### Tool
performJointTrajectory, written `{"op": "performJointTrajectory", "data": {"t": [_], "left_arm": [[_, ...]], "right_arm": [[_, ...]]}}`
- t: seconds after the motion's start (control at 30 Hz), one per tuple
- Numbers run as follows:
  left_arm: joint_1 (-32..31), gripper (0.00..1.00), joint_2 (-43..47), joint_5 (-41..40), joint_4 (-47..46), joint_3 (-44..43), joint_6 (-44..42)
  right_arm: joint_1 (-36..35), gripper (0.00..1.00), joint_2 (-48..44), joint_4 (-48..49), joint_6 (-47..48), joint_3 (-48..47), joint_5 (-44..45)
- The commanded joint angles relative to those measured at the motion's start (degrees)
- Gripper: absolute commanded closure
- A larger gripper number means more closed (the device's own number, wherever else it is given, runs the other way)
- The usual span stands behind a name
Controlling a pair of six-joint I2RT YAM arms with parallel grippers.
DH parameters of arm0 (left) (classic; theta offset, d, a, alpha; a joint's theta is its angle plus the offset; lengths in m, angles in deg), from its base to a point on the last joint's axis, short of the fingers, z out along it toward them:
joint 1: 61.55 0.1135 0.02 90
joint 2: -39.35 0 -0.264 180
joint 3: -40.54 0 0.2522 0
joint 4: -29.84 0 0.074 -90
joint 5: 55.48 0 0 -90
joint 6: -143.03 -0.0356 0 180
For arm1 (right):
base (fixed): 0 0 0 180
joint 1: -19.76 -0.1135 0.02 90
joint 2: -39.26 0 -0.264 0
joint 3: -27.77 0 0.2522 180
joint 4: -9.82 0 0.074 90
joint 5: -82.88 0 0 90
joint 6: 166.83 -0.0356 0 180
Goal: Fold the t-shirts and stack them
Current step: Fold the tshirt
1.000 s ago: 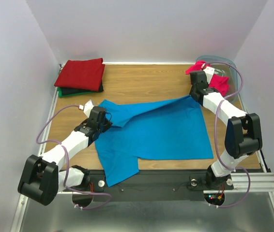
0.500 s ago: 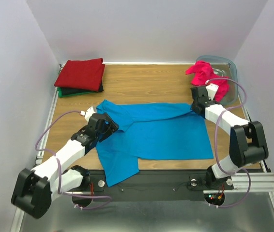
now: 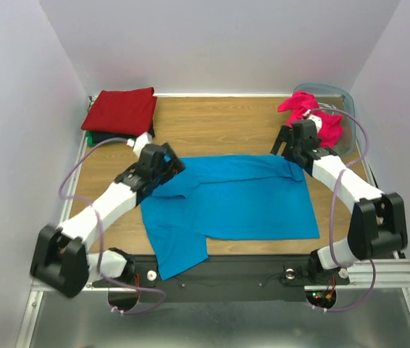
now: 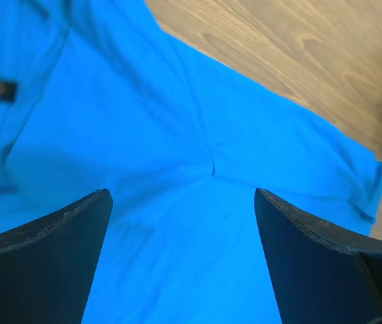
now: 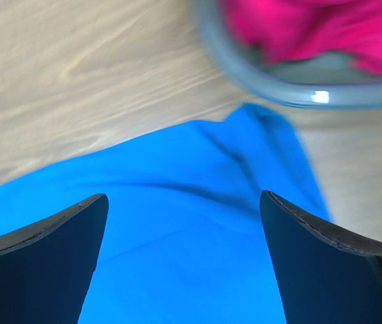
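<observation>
The blue t-shirt's sleeve [image 3: 180, 258] hangs over the table's near edge, so my left gripper and my right gripper should pull the t-shirt's folded far edge [image 3: 237, 167] outward before they fold any further.
A bright blue t-shirt [image 3: 241, 199] lies spread on the wooden table, its far edge folded over and one sleeve hanging toward the near edge. My left gripper [image 3: 172, 168] hovers open over the shirt's far-left part; blue cloth [image 4: 177, 135] fills the space beneath the empty jaws [image 4: 181, 196]. My right gripper [image 3: 283, 148] stands open above the shirt's far-right corner [image 5: 265, 135], nothing between its fingers [image 5: 183, 197]. A magenta-pink t-shirt [image 3: 314, 116] lies crumpled in the bin. A folded dark red t-shirt [image 3: 122, 109] tops a stack on black [image 3: 129, 135] and green [image 3: 96, 141] ones.
The translucent blue-grey bin [image 3: 342, 98] sits at the back right corner, its rim [image 5: 258, 81] just beyond the right gripper. White walls close in the table on three sides. A metal rail [image 3: 379, 272] runs along the near edge.
Both grippers went from shut on the blue shirt to open and let it go. Its lifted far edge now lies flat. The left arm swung toward the back.
</observation>
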Motion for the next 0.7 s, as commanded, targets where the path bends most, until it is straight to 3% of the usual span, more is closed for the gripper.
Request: {"op": "performJointTrajectory", "data": {"t": [0.0,0.13,0.33,0.67], "left_arm": [[2.25,0.02,-11.78,2.88,-5.80,-7.23,-5.22],[5.95,0.02,-25.83,5.98,-7.56,-15.22,-7.07],[11.39,0.02,-36.22,6.15,-9.75,-18.49,-7.95],[16.85,0.03,-36.50,8.52,-10.38,-12.79,-8.65]], "right_arm": [[-1.04,0.00,7.43,3.92,3.09,-4.10,-9.10],[-1.13,0.00,16.04,4.10,3.89,-10.60,-6.21],[-0.96,0.00,26.07,4.10,3.98,-16.67,2.06],[0.10,0.00,30.65,4.10,1.43,-17.38,9.17]]}}
